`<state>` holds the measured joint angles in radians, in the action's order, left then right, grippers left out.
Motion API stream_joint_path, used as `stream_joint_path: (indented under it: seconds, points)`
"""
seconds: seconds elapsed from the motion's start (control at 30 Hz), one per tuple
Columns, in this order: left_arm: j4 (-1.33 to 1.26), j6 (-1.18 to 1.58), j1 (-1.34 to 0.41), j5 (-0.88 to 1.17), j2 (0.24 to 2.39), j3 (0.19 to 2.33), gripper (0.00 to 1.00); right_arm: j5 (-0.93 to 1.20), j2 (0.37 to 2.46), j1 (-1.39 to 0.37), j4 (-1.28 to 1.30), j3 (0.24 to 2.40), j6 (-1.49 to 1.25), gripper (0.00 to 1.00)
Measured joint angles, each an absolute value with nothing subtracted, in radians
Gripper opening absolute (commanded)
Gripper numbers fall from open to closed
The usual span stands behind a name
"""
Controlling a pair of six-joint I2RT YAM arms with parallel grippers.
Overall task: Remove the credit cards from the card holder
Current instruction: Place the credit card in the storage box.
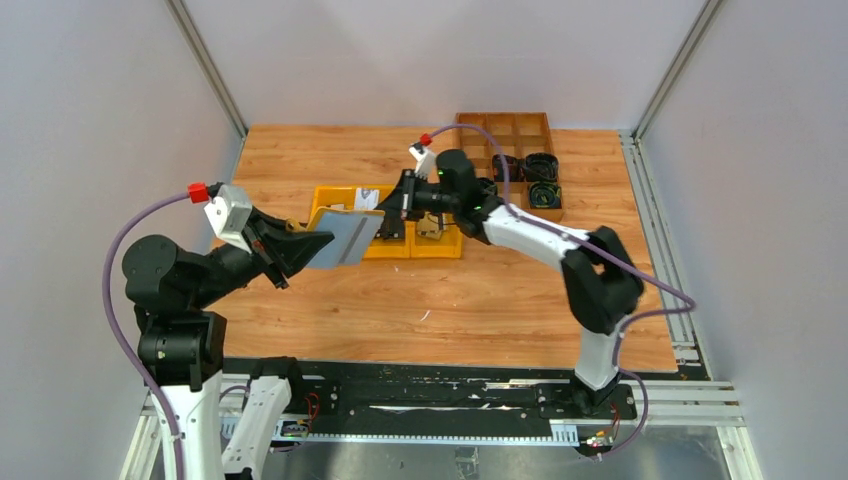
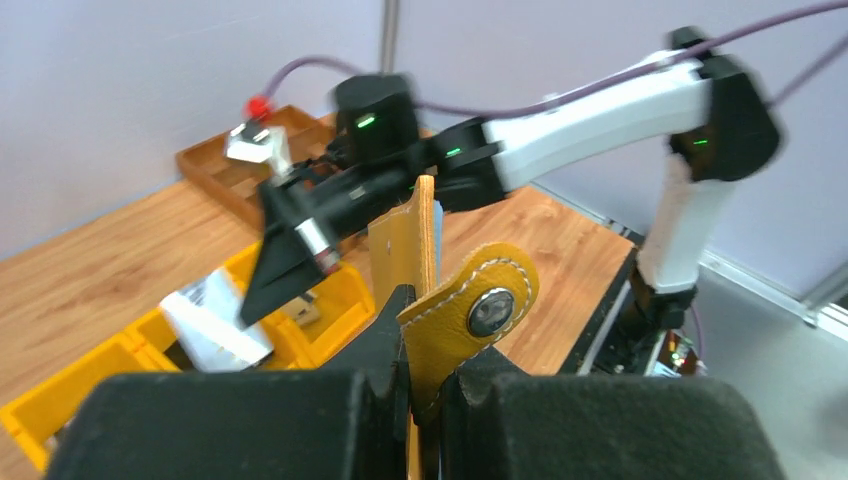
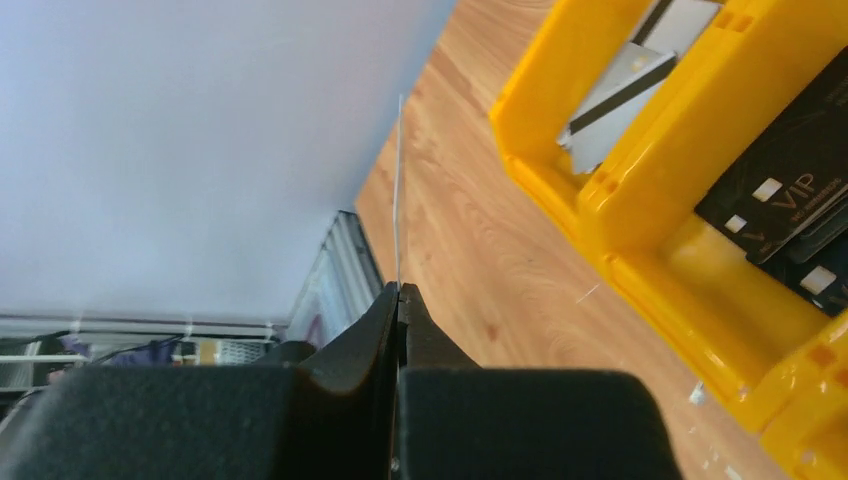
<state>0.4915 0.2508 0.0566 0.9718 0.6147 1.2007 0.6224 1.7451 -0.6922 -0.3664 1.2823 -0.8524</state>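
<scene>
I keep going toward the open bin with the silver card (image 1: 334, 199) in my right gripper and let go there, because the credit card is clear of the card holder.
My left gripper (image 1: 298, 243) is shut on the card holder (image 1: 345, 238) and holds it above the table, silver-grey face up, just in front of the yellow bins. In the left wrist view the jaws (image 2: 425, 322) clamp the holder's mustard edge (image 2: 405, 245), and its snap strap (image 2: 482, 297) hangs open. My right gripper (image 1: 403, 198) is shut on a thin pale credit card (image 2: 212, 322) over the bins, just beyond the holder. That card shows edge-on in the right wrist view (image 3: 399, 190), sticking out of the closed jaws (image 3: 399, 292).
Yellow bins (image 1: 330, 195) stand mid-table. One holds a silver card with a black stripe (image 3: 618, 100), another black cards (image 3: 790, 195). A wooden compartment tray (image 1: 505, 128) with black coiled items stands at the back right. Grey walls close in the sides.
</scene>
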Motion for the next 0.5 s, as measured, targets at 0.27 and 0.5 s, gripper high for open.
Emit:
stream_joint_path:
  seconds: [0.27,0.5]
  points:
    - [0.382,0.353,0.057,1.061,0.574,1.171,0.00,0.488,2.126,-0.780,-0.236,1.609,-0.813,0.00]
    - [0.375,0.373,0.057,1.098,0.574,1.159,0.00,0.408,2.339,-0.822,-0.110,1.904,-0.796,0.01]
